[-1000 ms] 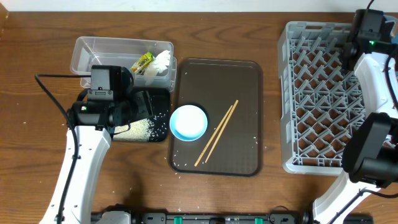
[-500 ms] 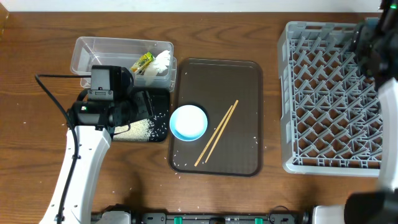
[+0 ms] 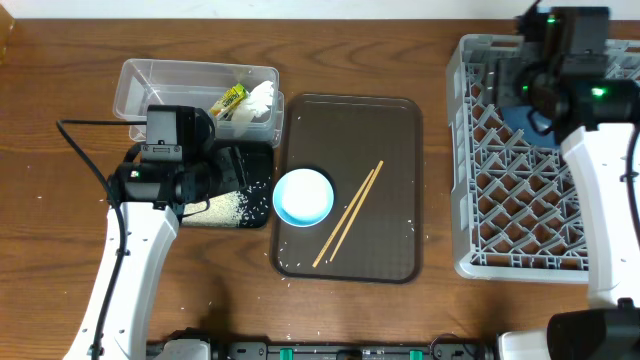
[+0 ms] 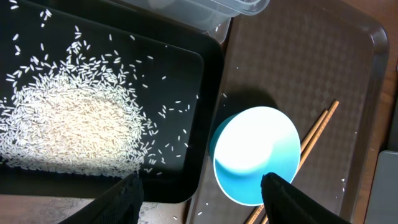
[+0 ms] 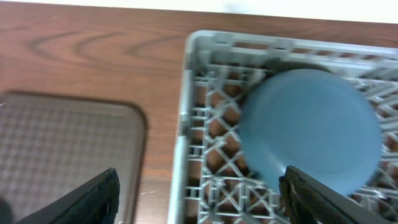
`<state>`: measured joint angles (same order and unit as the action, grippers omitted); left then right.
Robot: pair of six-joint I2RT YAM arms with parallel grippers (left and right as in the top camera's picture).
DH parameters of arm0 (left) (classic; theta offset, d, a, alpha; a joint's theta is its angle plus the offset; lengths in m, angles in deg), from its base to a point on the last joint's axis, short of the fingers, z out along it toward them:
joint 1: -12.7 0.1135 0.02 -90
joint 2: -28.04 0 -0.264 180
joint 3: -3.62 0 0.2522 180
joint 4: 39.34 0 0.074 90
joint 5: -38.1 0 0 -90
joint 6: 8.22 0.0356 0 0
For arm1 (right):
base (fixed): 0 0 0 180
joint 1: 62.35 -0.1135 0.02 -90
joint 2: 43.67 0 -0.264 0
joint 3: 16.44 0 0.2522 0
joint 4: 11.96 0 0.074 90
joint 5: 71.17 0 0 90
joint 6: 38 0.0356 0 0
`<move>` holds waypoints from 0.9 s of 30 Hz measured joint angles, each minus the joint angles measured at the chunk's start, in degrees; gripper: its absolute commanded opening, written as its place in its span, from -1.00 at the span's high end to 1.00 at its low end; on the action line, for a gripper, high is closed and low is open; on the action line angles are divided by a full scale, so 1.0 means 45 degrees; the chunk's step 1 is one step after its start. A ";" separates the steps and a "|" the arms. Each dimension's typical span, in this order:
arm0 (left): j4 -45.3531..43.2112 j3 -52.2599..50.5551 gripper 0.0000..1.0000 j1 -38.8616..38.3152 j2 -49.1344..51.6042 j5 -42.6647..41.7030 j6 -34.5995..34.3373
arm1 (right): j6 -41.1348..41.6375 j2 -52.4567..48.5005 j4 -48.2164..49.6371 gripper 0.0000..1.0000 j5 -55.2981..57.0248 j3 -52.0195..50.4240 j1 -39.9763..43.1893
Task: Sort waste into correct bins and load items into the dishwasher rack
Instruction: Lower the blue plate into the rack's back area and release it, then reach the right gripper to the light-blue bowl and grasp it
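Note:
The pale-blue bowl point(image 3: 303, 198) is standing upright, and its rack-side rim is clear of the chopsticks. My right gripper should keep moving toward that rim point(image 3: 332, 191) until its fingers are on both sides of it.
The grey dishwasher rack point(image 3: 540, 200) stands at the right. My right gripper point(image 5: 199, 202) is open and empty above the rack's far left corner point(image 5: 193, 93). The dark-blue plate point(image 5: 311, 130) lies among the pegs there, and part of it shows from overhead point(image 3: 514, 116). My left gripper point(image 4: 202, 199) is open and empty, over the edge of the black tray point(image 4: 205, 112) holding a heap of rice point(image 4: 68, 130). The pale-blue bowl point(image 3: 303, 196) and wooden chopsticks point(image 3: 348, 213) lie on the brown serving tray. The clear tub point(image 3: 160, 85) holds the wrapper point(image 3: 230, 98) and tissue point(image 3: 258, 100). No cups show.
The brown serving tray point(image 3: 390, 150) lies between the bins and the rack, with a few stray rice grains on it. Some grains lie on the wooden table point(image 3: 60, 200) near the black tray. My left arm point(image 3: 130, 260) reaches in from the front left.
My right arm has swung from the rack's far right edge to its far left corner. The dark-blue plate now shows in the rack under it. The left arm has not moved.

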<state>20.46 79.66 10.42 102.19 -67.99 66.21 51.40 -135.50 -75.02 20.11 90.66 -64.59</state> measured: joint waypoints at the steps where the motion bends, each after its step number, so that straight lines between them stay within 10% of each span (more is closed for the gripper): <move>1: 0.0000 0.0000 -0.29 0.0000 0.0000 0.0000 0.0000 | 0.0005 0.0000 -0.0053 -0.63 -0.0010 -0.0019 -0.0272; 27: 0.0568 -0.0005 -0.29 0.0000 0.0000 0.0000 0.0000 | 0.1321 -0.0049 0.6047 -0.28 -0.2987 -0.6776 -0.6902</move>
<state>23.02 79.64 10.42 102.19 -67.99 66.21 57.35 -135.72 -47.80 6.67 60.17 -95.65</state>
